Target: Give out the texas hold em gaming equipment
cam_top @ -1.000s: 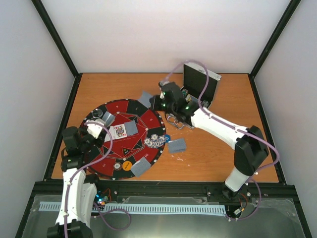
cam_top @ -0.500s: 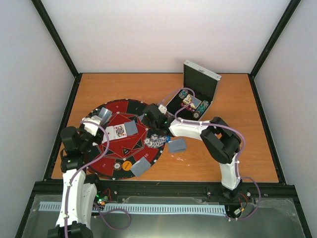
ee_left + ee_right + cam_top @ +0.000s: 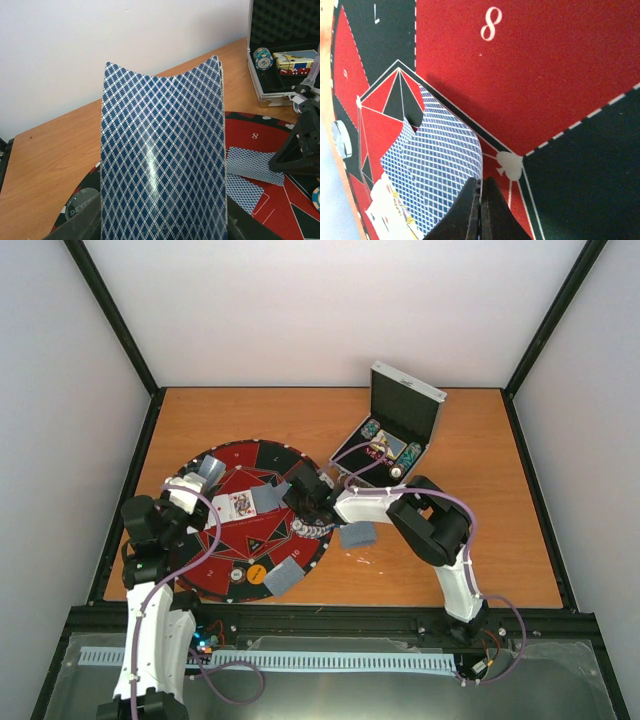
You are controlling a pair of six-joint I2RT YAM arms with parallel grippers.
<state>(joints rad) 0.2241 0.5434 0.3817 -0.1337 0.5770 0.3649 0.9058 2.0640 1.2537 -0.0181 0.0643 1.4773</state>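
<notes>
I should release the blue-backed card in my right gripper, since it curls and slants against the row of cards, then grip its edge and straighten it.
My left gripper is shut on a bowed stack of blue-backed playing cards, held upright over the left rim of the round mat; the cards fill the left wrist view between my fingers. My right gripper is low over the mat's middle, shut on the edge of one curled blue-backed card, next to another face-down card. Poker chips lie in a row at the mat's right edge. More cards lie on the mat and near its front edge.
The open silver case stands at the back right, holding chip stacks and a card box. One card lies on the wood just right of the mat. A clear disc sits at the mat's left edge. Black frame posts border the table.
My right gripper has swung from beside the case down and left onto the mat's middle, carrying a card. The left arm and its card stack have hardly moved.
</notes>
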